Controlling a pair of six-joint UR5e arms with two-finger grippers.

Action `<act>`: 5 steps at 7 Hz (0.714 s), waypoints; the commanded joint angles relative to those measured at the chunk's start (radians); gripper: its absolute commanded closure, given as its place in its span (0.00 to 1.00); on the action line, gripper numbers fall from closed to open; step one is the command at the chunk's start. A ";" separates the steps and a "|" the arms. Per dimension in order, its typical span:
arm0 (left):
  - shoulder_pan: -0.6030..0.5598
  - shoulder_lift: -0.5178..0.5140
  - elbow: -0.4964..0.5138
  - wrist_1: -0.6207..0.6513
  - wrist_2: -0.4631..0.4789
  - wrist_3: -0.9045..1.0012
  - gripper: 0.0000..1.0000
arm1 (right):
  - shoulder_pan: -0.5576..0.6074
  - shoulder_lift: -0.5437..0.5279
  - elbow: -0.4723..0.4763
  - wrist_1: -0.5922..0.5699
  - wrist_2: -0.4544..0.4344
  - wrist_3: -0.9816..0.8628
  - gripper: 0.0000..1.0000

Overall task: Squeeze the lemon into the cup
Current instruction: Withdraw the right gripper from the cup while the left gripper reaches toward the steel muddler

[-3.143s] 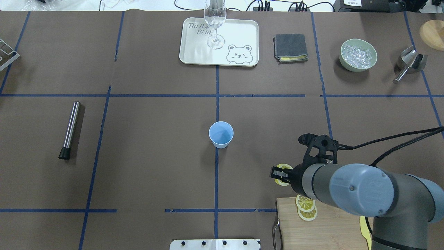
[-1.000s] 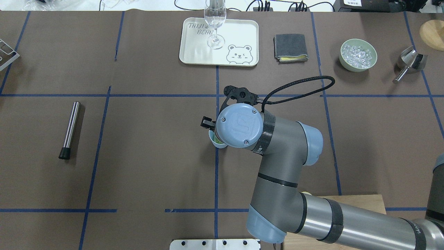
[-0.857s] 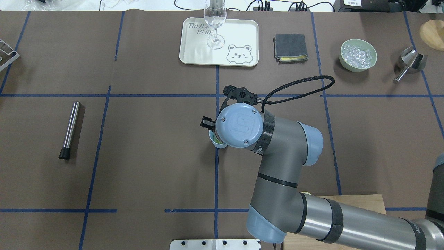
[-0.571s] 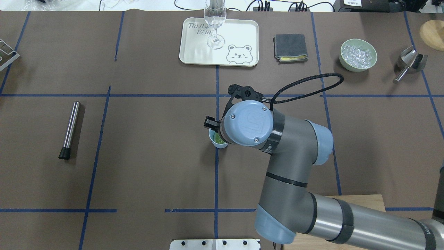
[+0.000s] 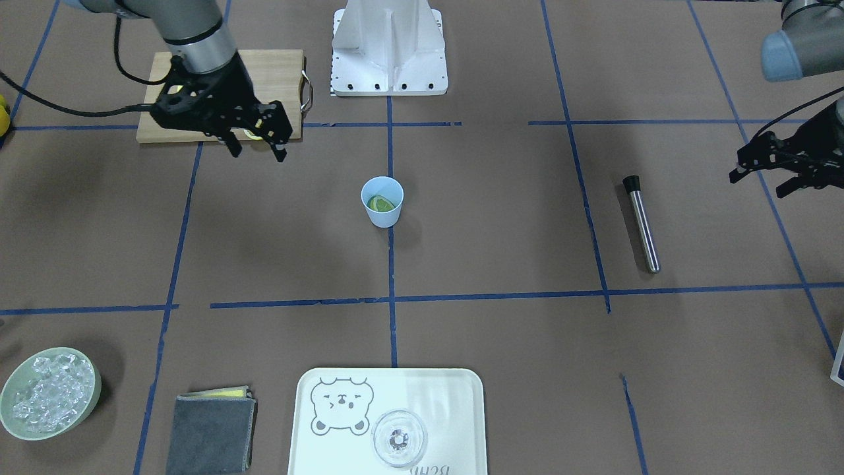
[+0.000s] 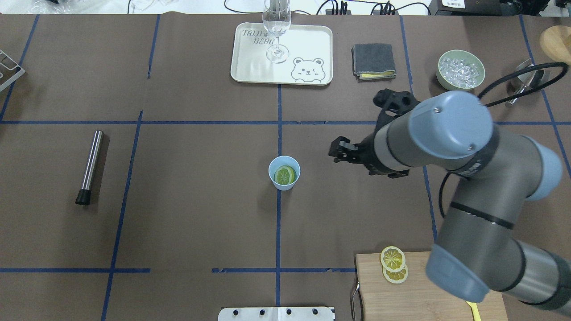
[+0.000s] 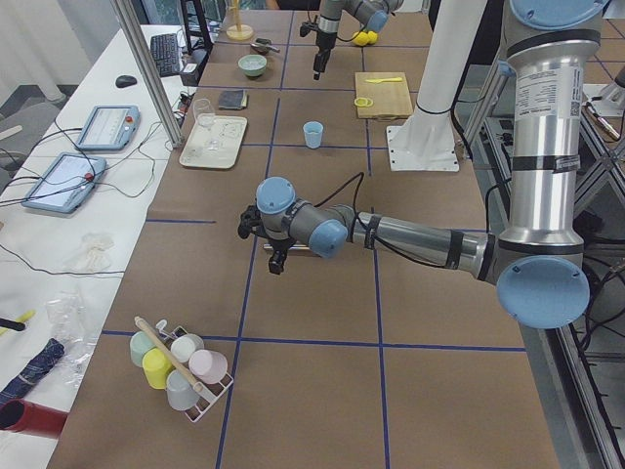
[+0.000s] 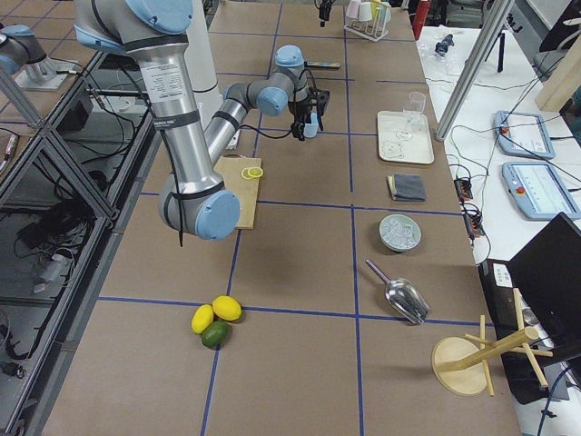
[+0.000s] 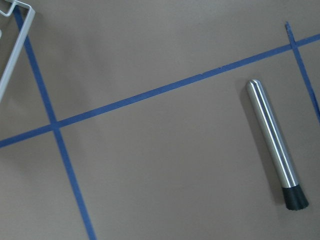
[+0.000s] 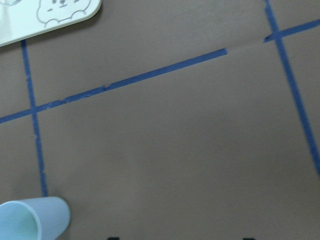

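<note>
The steel muddler's black end point(image 5: 631, 183) is slimmer than the light-blue cup's opening point(image 5: 382, 192), so the muddler will get to the lemon slice when I press it down.
The light-blue cup point(image 6: 284, 179) stands at the table's centre on a blue tape line. A lemon slice point(image 6: 285, 174) lies inside it, and also shows in the front view point(image 5: 381, 203). My right gripper point(image 6: 340, 150) hangs to the right of the cup, apart from it, open and empty; the front view point(image 5: 257, 150) shows its spread fingers. Two more lemon slices point(image 6: 393, 258) lie on the wooden cutting board point(image 6: 424, 294). My left gripper point(image 5: 757, 186) is open and empty, far to the left above the table. The right wrist view shows the cup point(image 10: 47, 217) at its lower left corner.
A steel muddler point(image 6: 90, 166) lies at the left. At the back are a bear tray point(image 6: 308, 44) with a clear glass point(image 6: 276, 26), a grey cloth point(image 6: 374, 61), a green bowl of ice point(image 6: 461, 70) and a metal scoop point(image 6: 528, 78).
My right gripper carried a lemon slice from the board to the cup, let it go there, and has drawn back to the right. The slice now lies in the cup.
</note>
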 commanded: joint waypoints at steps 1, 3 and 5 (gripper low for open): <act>0.185 -0.076 0.040 -0.079 0.113 -0.211 0.07 | 0.167 -0.164 0.033 0.002 0.120 -0.252 0.13; 0.202 -0.185 0.185 -0.073 0.150 -0.219 0.06 | 0.183 -0.189 0.029 0.002 0.132 -0.295 0.12; 0.203 -0.216 0.250 -0.065 0.153 -0.221 0.07 | 0.184 -0.192 0.027 0.002 0.132 -0.295 0.11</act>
